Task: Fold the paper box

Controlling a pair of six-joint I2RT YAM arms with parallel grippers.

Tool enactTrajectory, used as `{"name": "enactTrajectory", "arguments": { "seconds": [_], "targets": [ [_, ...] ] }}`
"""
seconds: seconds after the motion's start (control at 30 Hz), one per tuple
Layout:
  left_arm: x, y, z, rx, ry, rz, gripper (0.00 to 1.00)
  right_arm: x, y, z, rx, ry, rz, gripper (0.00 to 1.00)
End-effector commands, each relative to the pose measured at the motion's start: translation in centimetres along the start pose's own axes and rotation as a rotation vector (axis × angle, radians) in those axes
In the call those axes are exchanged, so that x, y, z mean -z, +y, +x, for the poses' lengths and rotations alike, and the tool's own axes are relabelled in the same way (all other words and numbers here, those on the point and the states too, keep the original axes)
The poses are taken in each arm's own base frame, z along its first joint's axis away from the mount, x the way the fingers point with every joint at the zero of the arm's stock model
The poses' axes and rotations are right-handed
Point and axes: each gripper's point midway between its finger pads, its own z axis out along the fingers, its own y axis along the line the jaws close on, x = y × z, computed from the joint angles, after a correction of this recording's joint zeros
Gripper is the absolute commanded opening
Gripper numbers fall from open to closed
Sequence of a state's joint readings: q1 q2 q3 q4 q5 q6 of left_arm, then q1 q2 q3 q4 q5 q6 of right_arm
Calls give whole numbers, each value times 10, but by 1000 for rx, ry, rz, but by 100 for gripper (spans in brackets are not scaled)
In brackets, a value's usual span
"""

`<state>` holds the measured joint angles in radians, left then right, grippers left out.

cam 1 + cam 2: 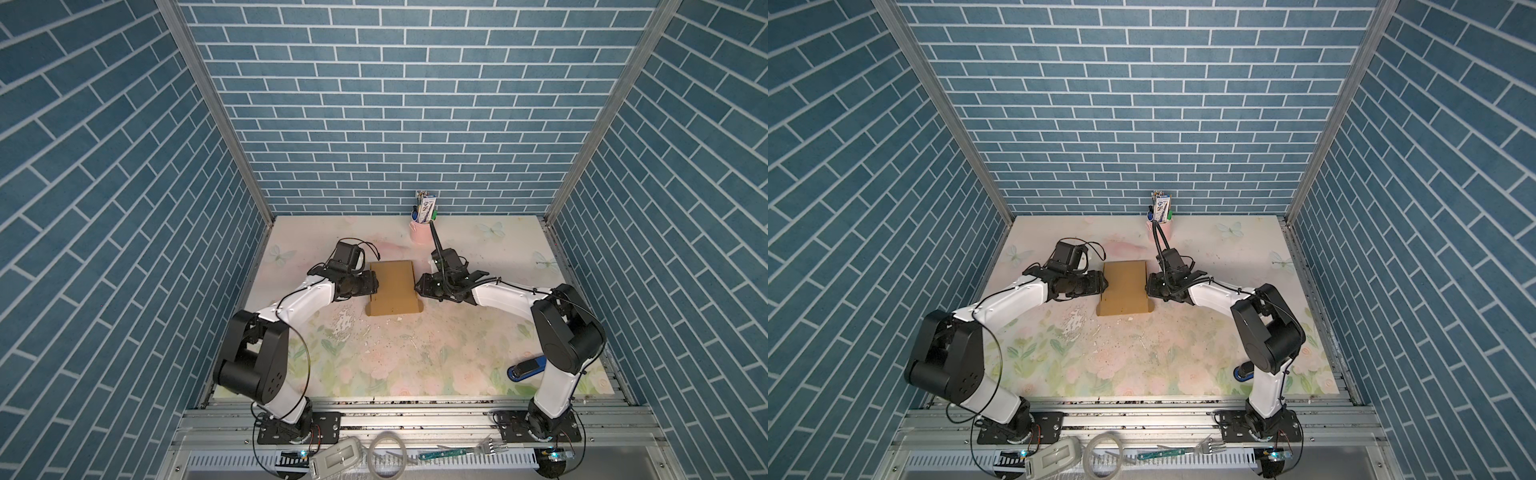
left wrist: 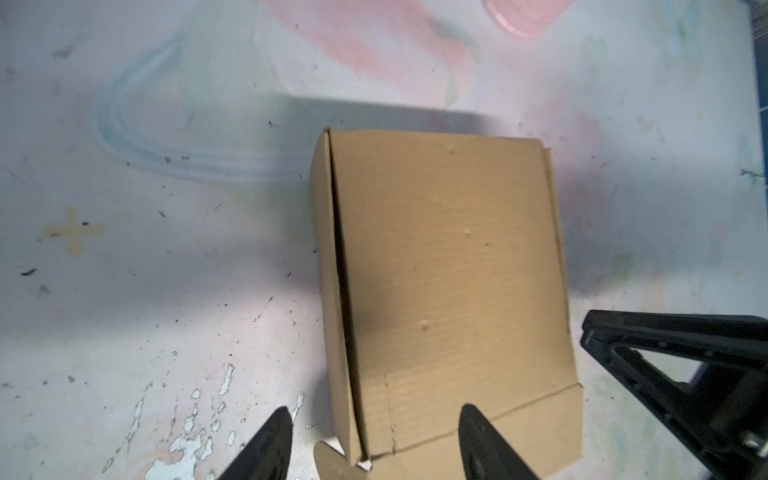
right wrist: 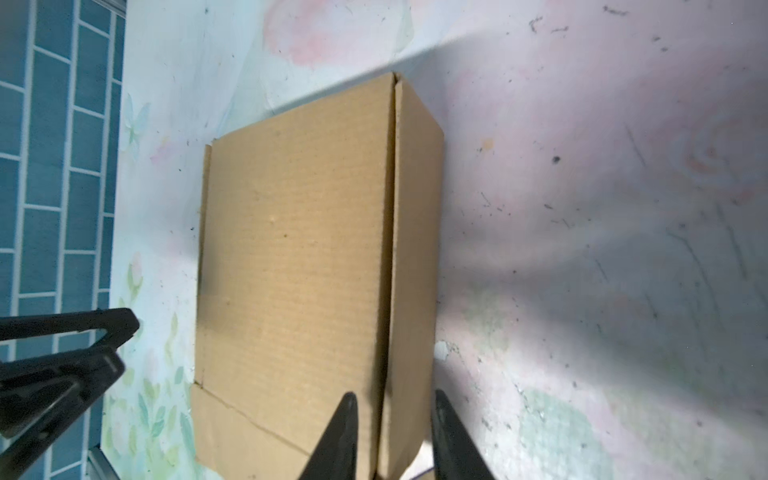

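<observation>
The box's front flap [image 2: 524, 432] juts out with its corner ear outside the box's side, so next my left gripper leaves the middle of that side and goes to that ear [image 2: 337, 461].
The paper box [image 1: 392, 282] [image 1: 1125, 282] is brown corrugated cardboard and sits mid-table with its lid folded down. A short front flap [image 2: 540, 424] [image 3: 232, 428] juts out toward the near side. My left gripper [image 1: 375, 286] [image 1: 1105, 285] is at the box's left edge. In the left wrist view, the left gripper [image 2: 376, 415] is open and straddles the left side wall, one finger over the lid and one over the table. My right gripper [image 1: 418, 286] [image 1: 1148, 286] is at the right edge. The right gripper [image 3: 395, 401] is open and straddles the right side wall [image 3: 415, 249].
A pink cup of pens [image 1: 422, 230] [image 1: 1160, 224] stands at the back near the wall. A blue stapler [image 1: 525, 368] [image 1: 1241, 371] lies by the right arm's base. A fork [image 1: 494, 446] and other odds lie on the front rail. Brick-pattern walls enclose three sides.
</observation>
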<state>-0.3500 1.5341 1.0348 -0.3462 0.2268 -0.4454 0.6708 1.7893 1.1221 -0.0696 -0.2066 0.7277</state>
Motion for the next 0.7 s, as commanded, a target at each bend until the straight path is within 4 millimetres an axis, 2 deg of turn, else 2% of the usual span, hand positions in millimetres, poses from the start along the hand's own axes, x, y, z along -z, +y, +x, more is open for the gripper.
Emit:
{"name": "enactTrajectory", "arguments": {
  "seconds": [0.0,0.2,0.33,0.67],
  "targets": [
    [9,3,16,8,21,2,67,20,6,-3,5,-39,-27,38],
    [3,12,42,31,50,13,67,25,10,13,16,-23,-58,43],
    [0,7,55,35,55,49,67,18,13,26,29,3,-73,44],
    [-4,-6,63,10,58,95,67,3,21,41,20,41,-101,39]
  ]
}}
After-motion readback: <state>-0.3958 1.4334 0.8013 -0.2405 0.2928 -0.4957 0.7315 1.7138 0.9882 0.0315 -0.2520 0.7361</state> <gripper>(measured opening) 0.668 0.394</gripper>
